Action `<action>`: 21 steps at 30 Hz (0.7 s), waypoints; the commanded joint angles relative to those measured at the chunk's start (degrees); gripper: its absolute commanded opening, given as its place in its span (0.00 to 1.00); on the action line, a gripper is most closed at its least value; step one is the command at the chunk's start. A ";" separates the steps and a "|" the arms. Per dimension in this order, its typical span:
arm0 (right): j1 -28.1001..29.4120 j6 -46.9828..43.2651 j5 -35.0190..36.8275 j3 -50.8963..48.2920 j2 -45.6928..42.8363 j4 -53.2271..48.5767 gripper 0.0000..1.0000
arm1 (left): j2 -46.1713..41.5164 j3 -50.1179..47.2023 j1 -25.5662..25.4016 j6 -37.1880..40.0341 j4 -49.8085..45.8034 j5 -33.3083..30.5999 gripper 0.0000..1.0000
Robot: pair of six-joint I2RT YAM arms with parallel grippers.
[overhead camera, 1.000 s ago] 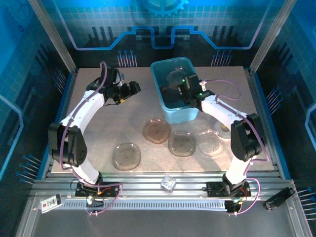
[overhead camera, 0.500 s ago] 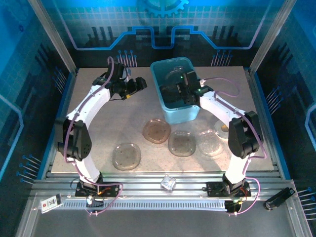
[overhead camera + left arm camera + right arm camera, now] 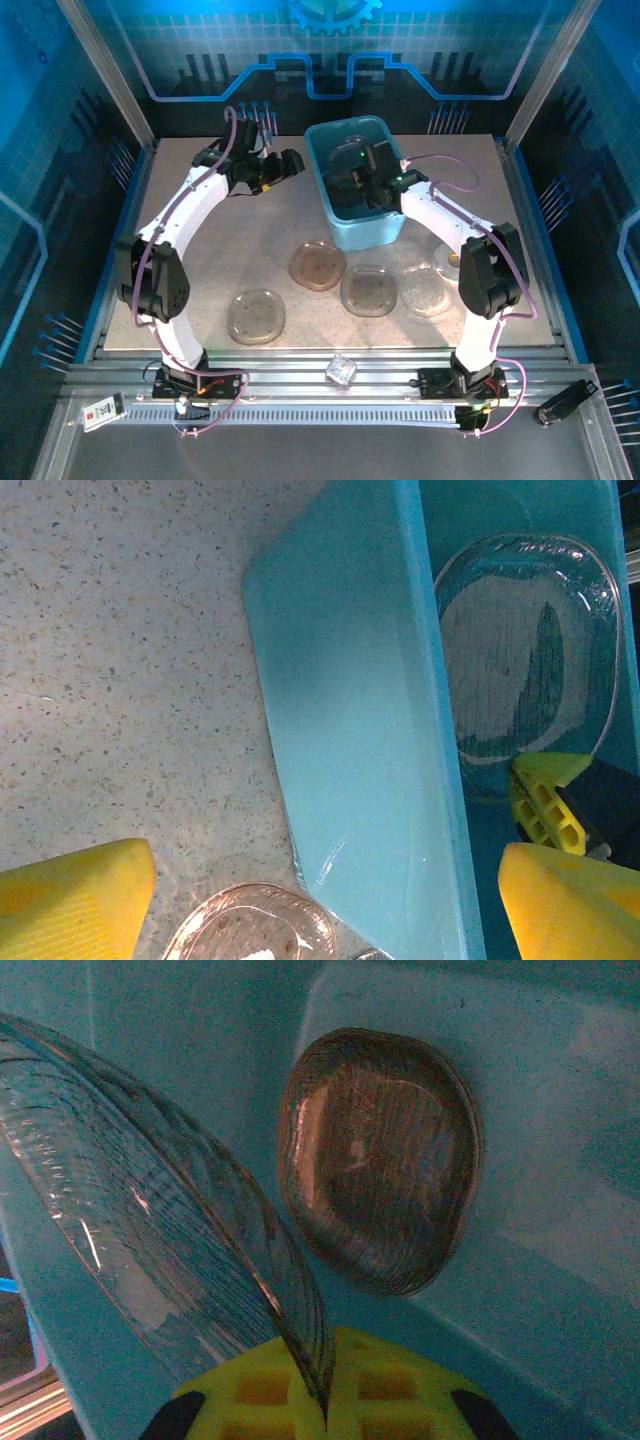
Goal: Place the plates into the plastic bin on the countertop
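Observation:
The clear plate [image 3: 150, 1200] hangs in the bin, just over the smoky brown plate [image 3: 385, 1160], so my right gripper should keep lowering it until the plates touch, then let go.
The teal plastic bin [image 3: 352, 226] stands at the back of the countertop [image 3: 220, 250]. Inside it my right gripper [image 3: 357, 182] is shut on the rim of a clear plate [image 3: 150, 1220], held tilted on edge between the pads [image 3: 400, 1400]. A smoky brown plate [image 3: 380, 1155] rests against the bin's inner wall [image 3: 560, 1130]. My left gripper [image 3: 288, 163] hangs open just outside the bin's left wall [image 3: 350, 730], its yellow fingers [image 3: 75, 905] wide apart and holding nothing. In the left wrist view the held plate [image 3: 525, 660] shows inside the bin.
Several plates lie on the countertop in front of the bin: a brown one [image 3: 318, 265], clearer ones [image 3: 367, 290] [image 3: 428, 290], and one at front left [image 3: 256, 316]. A small clear cube [image 3: 341, 371] sits on the front rail.
My left arm has swung right and back, bringing its open gripper up beside the bin's left wall. The right gripper has shifted a little left inside the bin with its plate.

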 commanded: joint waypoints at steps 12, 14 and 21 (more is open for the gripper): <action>-0.01 3.40 -1.71 3.16 5.77 -0.35 0.00 | 0.82 2.92 -1.03 2.80 -3.51 -3.31 0.90; -0.13 4.04 -1.61 2.85 6.01 -0.21 0.00 | 0.77 2.84 -1.03 2.80 -3.60 -3.66 0.90; -0.36 7.14 -0.52 1.29 6.21 0.10 0.00 | 0.97 2.66 -1.00 3.14 -4.39 -4.48 0.90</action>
